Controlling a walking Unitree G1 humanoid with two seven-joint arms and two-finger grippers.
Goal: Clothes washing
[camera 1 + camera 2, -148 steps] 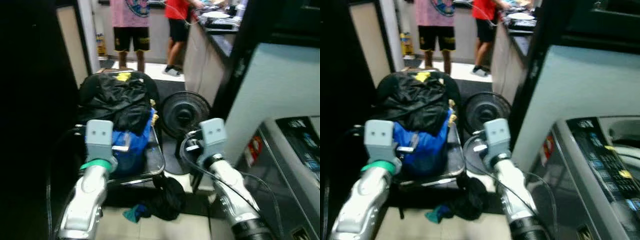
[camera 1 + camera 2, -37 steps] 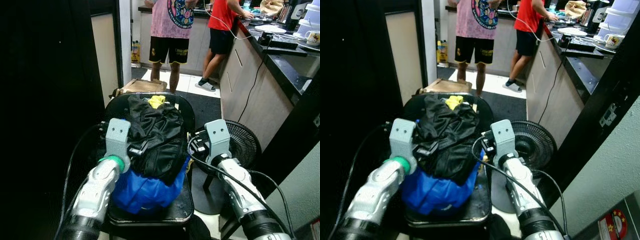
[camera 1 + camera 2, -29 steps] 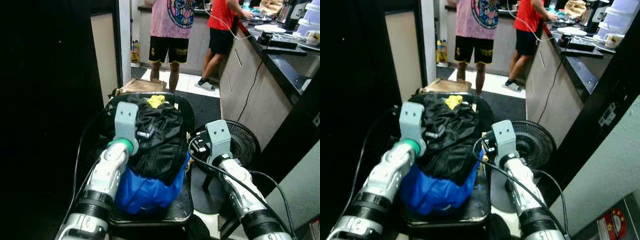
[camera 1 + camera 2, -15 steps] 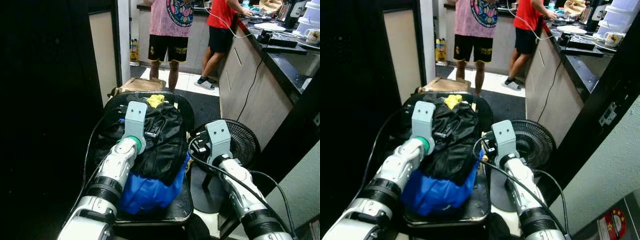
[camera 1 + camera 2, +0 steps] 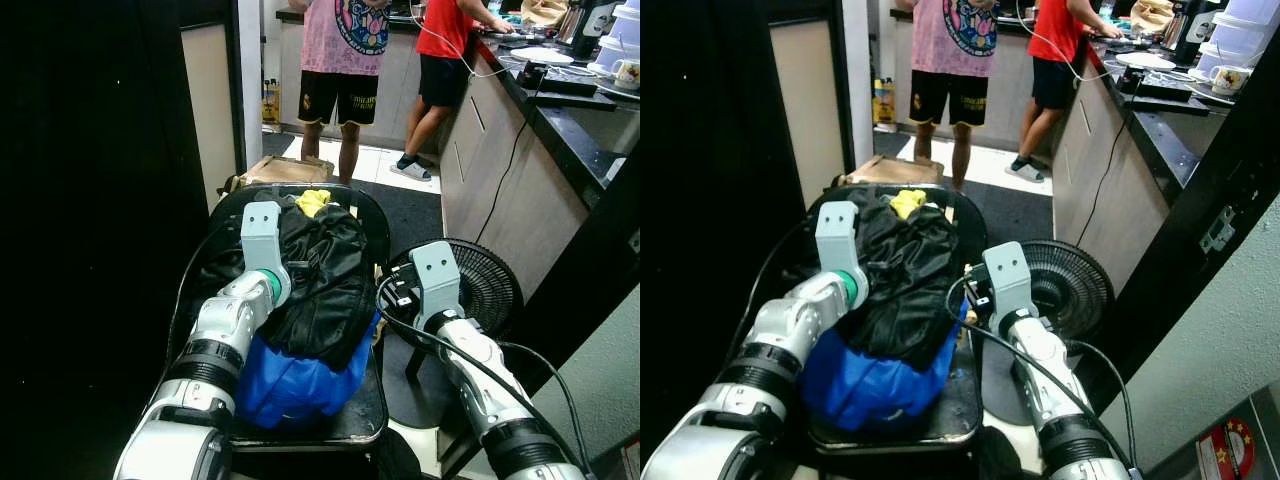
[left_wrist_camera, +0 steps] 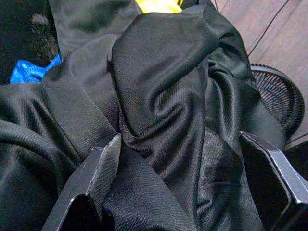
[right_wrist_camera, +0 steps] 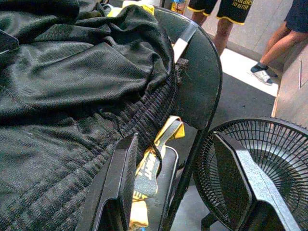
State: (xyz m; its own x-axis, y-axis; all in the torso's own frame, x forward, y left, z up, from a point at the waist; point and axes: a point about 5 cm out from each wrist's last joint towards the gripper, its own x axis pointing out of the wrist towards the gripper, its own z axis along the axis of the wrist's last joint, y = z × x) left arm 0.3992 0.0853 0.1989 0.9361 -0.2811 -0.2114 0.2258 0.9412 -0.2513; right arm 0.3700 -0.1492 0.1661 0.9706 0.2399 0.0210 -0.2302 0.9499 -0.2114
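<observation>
I expect the black garment (image 5: 325,292) will fall open and hang long and limp below my left gripper when I carry it, because it lies bunched in loose folds (image 6: 166,101).
A heap of clothes lies on a black chair (image 5: 370,225): a black garment (image 5: 325,275) on top, a blue one (image 5: 295,385) beneath, a yellow piece (image 5: 312,200) at the back. My left arm (image 5: 245,310) reaches onto the heap's left side. In the left wrist view my left gripper (image 6: 180,144) is open, its fingers (image 6: 98,173) spread just over folds of the black garment (image 6: 163,86). My right gripper (image 7: 174,139) is open and holds nothing, beside the chair's right edge (image 7: 202,96). The right arm (image 5: 465,345) hangs between chair and fan.
A floor fan (image 5: 485,285) stands right of the chair, close to my right arm. Behind are a cardboard box (image 5: 285,170) and two people (image 5: 345,50) at a counter (image 5: 560,120). A dark wall (image 5: 90,200) closes the left side.
My left arm has stretched forward from the chair's left side onto the black garment. The right arm has stayed practically still. Five seconds ago the camera faced more to the right.
</observation>
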